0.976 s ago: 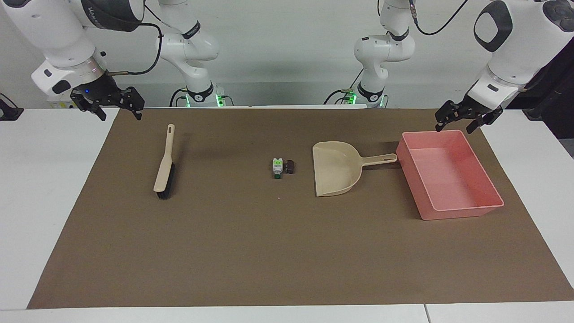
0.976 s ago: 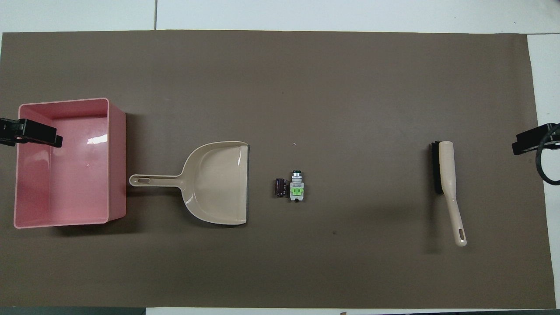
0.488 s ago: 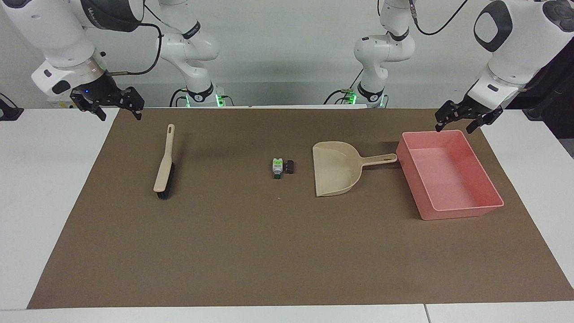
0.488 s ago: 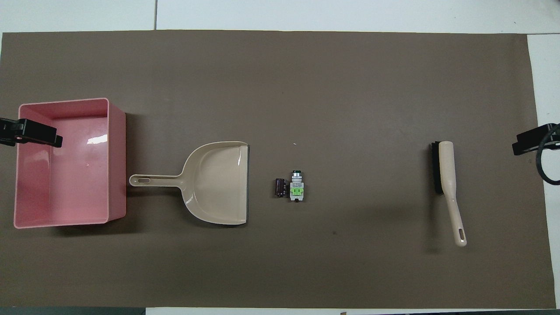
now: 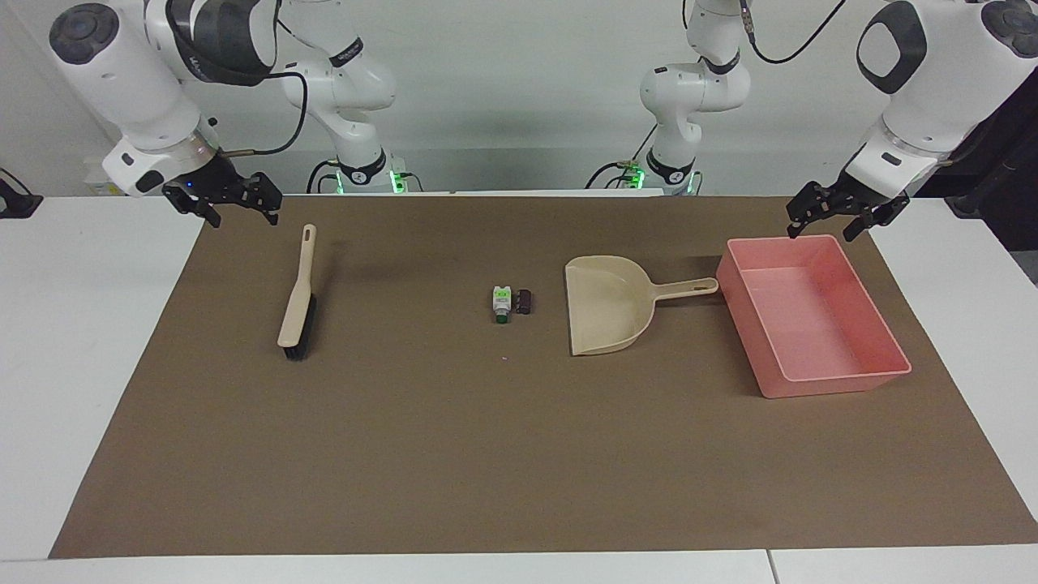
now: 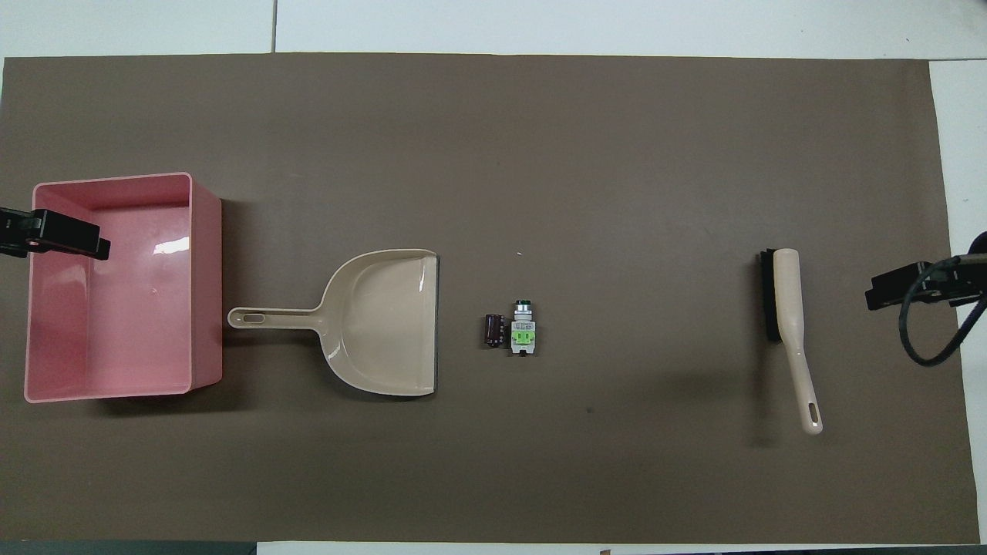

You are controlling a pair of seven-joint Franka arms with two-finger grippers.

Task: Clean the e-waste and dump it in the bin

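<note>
I expect the swept e-waste point(image 6: 515, 330) to stay inside when I carry the beige dustpan over the bin, because a raised rim point(image 6: 335, 276) curves around the dustpan's back.
The e-waste lies mid-mat as two small parts side by side: a white-grey one with a green label point(image 5: 503, 304) point(image 6: 523, 337) and a dark block point(image 5: 525, 302) point(image 6: 494, 330). The pink bin point(image 5: 835, 381) point(image 6: 206, 293) stands toward the left arm's end and holds nothing. My left gripper point(image 5: 821, 231) point(image 6: 77, 240) hangs open over the bin's rim on the side away from the dustpan. My right gripper point(image 5: 242, 212) point(image 6: 894, 285) is open and empty over the mat's edge at the right arm's end, level with the bristle end of the brush point(image 5: 298, 296) point(image 6: 786, 308).
A beige dustpan point(image 5: 608, 312) point(image 6: 385, 324) lies between the e-waste and the bin, mouth toward the parts, handle toward the bin. The brush lies flat with its bristles farther from the robots than its handle. A brown mat point(image 5: 486, 454) covers the table.
My right gripper has swung inward from off the mat toward the brush. The left arm, the e-waste, dustpan, brush and bin have not moved.
</note>
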